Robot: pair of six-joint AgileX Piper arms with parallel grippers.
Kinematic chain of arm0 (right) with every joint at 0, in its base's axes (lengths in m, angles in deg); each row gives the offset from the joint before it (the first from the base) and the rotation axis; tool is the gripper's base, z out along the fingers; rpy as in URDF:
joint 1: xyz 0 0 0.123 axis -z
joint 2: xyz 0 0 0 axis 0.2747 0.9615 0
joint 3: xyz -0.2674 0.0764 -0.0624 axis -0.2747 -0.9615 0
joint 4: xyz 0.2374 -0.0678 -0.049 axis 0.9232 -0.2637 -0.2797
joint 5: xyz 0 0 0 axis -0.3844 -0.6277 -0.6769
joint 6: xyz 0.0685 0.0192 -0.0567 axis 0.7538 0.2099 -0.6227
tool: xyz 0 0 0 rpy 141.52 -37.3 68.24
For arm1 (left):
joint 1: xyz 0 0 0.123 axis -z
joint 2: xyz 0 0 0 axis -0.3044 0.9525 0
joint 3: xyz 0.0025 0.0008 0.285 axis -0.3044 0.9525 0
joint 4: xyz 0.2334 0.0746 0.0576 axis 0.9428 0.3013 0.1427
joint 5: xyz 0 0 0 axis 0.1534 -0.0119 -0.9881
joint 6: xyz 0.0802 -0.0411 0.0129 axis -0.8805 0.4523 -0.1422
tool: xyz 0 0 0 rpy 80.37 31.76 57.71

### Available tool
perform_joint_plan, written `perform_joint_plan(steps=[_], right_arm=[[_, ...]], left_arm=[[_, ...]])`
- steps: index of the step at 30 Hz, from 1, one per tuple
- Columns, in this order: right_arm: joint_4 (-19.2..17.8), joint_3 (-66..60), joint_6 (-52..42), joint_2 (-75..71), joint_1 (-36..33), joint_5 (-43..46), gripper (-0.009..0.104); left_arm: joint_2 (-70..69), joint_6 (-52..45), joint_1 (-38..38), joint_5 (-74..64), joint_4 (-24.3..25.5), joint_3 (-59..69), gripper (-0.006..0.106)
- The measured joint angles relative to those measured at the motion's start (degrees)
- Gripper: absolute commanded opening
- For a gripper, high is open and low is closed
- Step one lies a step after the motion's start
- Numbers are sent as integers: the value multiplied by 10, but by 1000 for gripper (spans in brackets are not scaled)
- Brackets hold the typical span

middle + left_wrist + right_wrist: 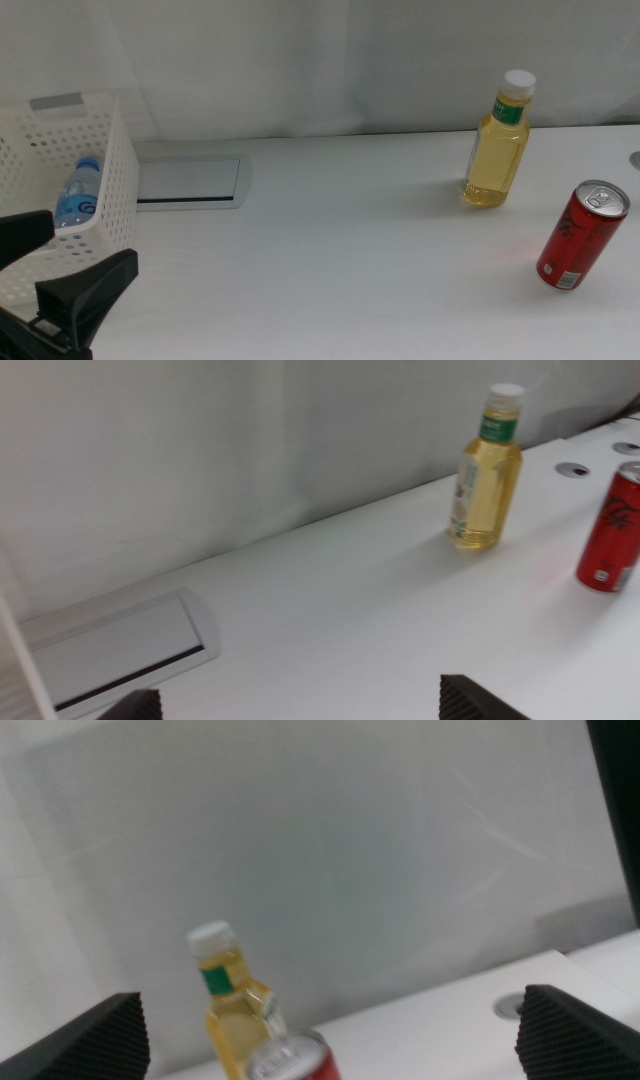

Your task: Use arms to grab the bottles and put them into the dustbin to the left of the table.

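My left gripper and the dustbin are far from where the red soda can [583, 236] stands, so next my right gripper brings the can to the white table's middle [362, 285] first.
The small clear water bottle [78, 195] with a blue label lies inside the white perforated dustbin [110, 150] at the table's left end. The taller yellow-liquid bottle [497, 145] [485, 475] [232, 1010] stands upright at the far right of the white table [340, 260]. My left gripper [60, 265] [305, 705] is at the front left, just in front of the dustbin, open and holding nothing. The right gripper [330, 1020] is out of the middle view. Its wrist view shows it open and empty, facing the yellow bottle from behind the can.
A red soda can [582, 235] [612, 530] [290, 1060] stands near the right edge, in front of the yellow bottle. A grey panel [190, 180] [120, 645] is set into the table beside the dustbin. A round hole [512, 1005] shows at the far right.
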Motion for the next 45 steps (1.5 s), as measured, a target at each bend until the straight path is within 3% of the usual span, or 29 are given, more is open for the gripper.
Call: perform_joint_plan(steps=[4,10,20,30,35,45], right_arm=[[-10,61,-9,0,0,-61,103],[-74,210,-19,74,0,-196,103],[-97,255,-11,299,0,-207,103],[-78,255,-14,459,-1,-196,103],[-78,253,-29,485,-42,-179,103],[-58,111,-41,487,-151,21,103]], left_arm=[[0,0,18,-1,0,0,74],[0,0,39,-2,0,1,74],[0,0,43,-4,0,1,74],[0,1,43,-5,0,1,74],[0,4,43,-5,0,1,74],[0,4,43,-5,0,1,74]])
